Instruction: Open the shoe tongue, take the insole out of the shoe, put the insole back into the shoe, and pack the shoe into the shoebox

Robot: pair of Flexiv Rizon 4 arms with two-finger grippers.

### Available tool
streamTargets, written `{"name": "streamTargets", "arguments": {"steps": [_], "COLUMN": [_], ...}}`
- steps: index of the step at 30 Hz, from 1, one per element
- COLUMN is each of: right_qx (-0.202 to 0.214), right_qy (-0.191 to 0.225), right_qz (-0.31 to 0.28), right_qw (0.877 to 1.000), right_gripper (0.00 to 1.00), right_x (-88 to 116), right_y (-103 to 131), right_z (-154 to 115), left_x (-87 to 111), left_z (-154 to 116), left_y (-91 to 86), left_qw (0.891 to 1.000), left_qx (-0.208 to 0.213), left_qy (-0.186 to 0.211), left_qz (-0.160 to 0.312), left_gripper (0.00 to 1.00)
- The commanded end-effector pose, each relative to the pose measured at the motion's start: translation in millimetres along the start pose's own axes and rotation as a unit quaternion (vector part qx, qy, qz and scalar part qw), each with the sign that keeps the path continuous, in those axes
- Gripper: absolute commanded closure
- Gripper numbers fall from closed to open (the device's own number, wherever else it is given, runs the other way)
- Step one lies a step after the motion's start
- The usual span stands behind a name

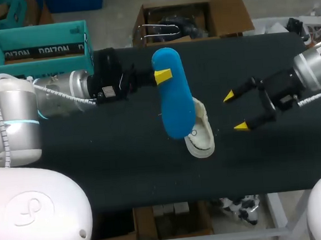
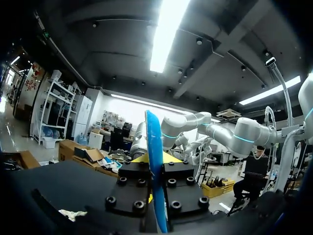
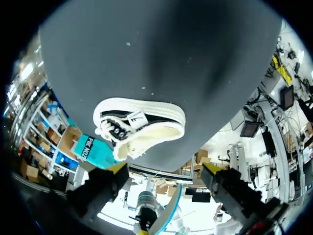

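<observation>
My left gripper has the insole's lower end [image 1: 180, 125] hanging down below it, so there is room for my open right gripper to take the blue insole [image 1: 172, 88] next, before it goes into the white shoe.
My left gripper [image 1: 162, 75] is shut on a blue insole [image 1: 173, 94] and holds it in the air above the middle of the table. In the left wrist view the insole [image 2: 154, 161] stands edge-on, clamped between the two fingers of that gripper [image 2: 155, 160]. A white shoe [image 1: 199, 132] lies on the dark table [image 1: 125, 167], partly under the insole's lower end. My right gripper [image 1: 235, 112] is open to the right of the shoe, apart from it, with nothing in it. In the right wrist view the shoe [image 3: 139, 126] lies ahead of the spread fingers of the right gripper [image 3: 164, 169].
A teal shoebox [image 1: 38, 47] stands open at the table's back left corner, behind my left arm; it also shows beyond the shoe as the shoebox [image 3: 90, 147] in the right wrist view. A small white scrap [image 2: 71, 214] lies on the table.
</observation>
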State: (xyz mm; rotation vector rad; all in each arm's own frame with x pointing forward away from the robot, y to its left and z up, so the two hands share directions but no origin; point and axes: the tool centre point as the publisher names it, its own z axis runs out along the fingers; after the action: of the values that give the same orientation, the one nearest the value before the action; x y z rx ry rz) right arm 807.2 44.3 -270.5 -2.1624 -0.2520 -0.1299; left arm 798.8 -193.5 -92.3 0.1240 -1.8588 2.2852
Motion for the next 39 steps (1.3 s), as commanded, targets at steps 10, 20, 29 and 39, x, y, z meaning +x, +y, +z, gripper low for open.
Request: {"name": "streamTargets", "arguments": {"steps": [10, 20, 29, 39], "right_qx": [0.045, 0.092, 0.159, 0.196], "right_qy": [-0.003, -0.007, -0.019, -0.014], "right_qz": [0.075, 0.098, 0.110, 0.113], "right_qw": [0.996, 0.991, 0.981, 0.974], "right_gripper": [0.00, 0.00, 0.00, 0.12], "right_x": [12, 10, 10, 14], "right_y": [4, -1, 3, 2], "right_z": [15, 25, 39, 46], "left_x": [-1.9, -20.6, -36.1, -42.5], "left_z": [2, 19, 34, 46], "left_y": [3.9, 33.6, 59.5, 78.7], "left_qw": [1.000, 0.998, 0.992, 0.987], "left_qx": [-0.001, 0.002, 0.018, 0.029], "left_qy": [-0.001, 0.032, 0.051, 0.064], "left_qz": [0.012, 0.063, 0.117, 0.142], "left_gripper": [1.00, 1.00, 1.00, 1.00]}}
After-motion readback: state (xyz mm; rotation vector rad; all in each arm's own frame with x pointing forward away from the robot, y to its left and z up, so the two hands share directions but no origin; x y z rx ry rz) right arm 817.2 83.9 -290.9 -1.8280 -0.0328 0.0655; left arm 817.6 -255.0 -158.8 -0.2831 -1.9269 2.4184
